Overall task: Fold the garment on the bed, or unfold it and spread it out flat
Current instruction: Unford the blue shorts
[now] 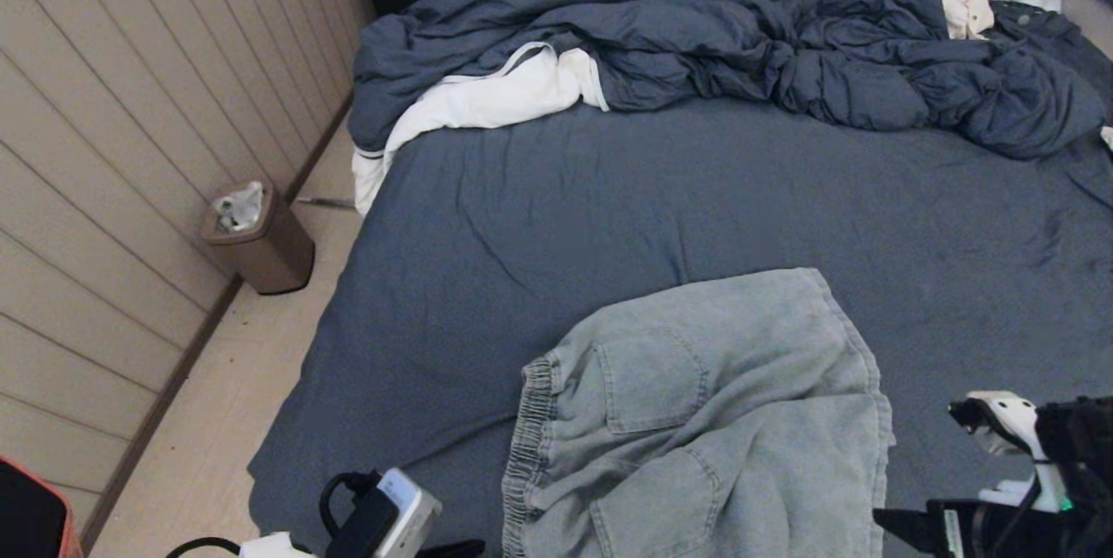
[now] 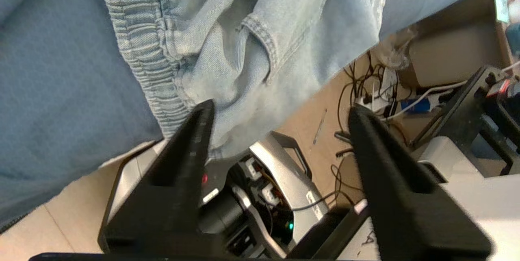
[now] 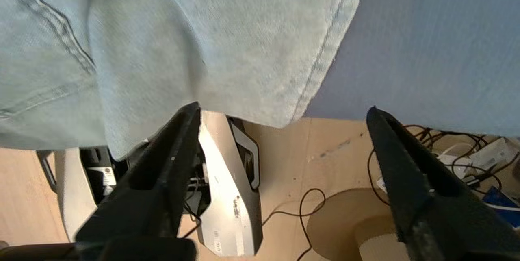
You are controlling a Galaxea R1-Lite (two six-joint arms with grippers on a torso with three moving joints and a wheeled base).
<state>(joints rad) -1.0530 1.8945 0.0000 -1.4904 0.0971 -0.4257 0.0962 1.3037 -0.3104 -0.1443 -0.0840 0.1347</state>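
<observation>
The shorts' near part (image 3: 141, 109) is hanging loose over the bed edge (image 3: 336, 117). I expect it to slide up onto the bed when I pull the shorts' waistband.
The garment (image 1: 704, 419), pale blue denim shorts, lies rumpled at the near edge of the bed (image 1: 696, 193). Its gathered waistband (image 1: 526, 445) is on the left, its two back pockets face up, and its near part hangs over the bed edge. My left gripper (image 2: 280, 116) is open just below the waistband end of the shorts (image 2: 227, 41). One of its fingers (image 2: 195, 139) touches the hanging fabric. My right gripper (image 3: 282, 109) is open under the leg hem (image 3: 317, 70), gripping nothing. In the head view the right arm (image 1: 1035, 471) sits at the lower right.
A bulky dark blue duvet (image 1: 739, 45) and a white garment (image 1: 487, 97) lie across the far end of the bed. A brown bin (image 1: 256, 236) stands by the panelled wall on the left. Cables (image 2: 365, 90) and my own base (image 3: 227, 196) are on the floor below.
</observation>
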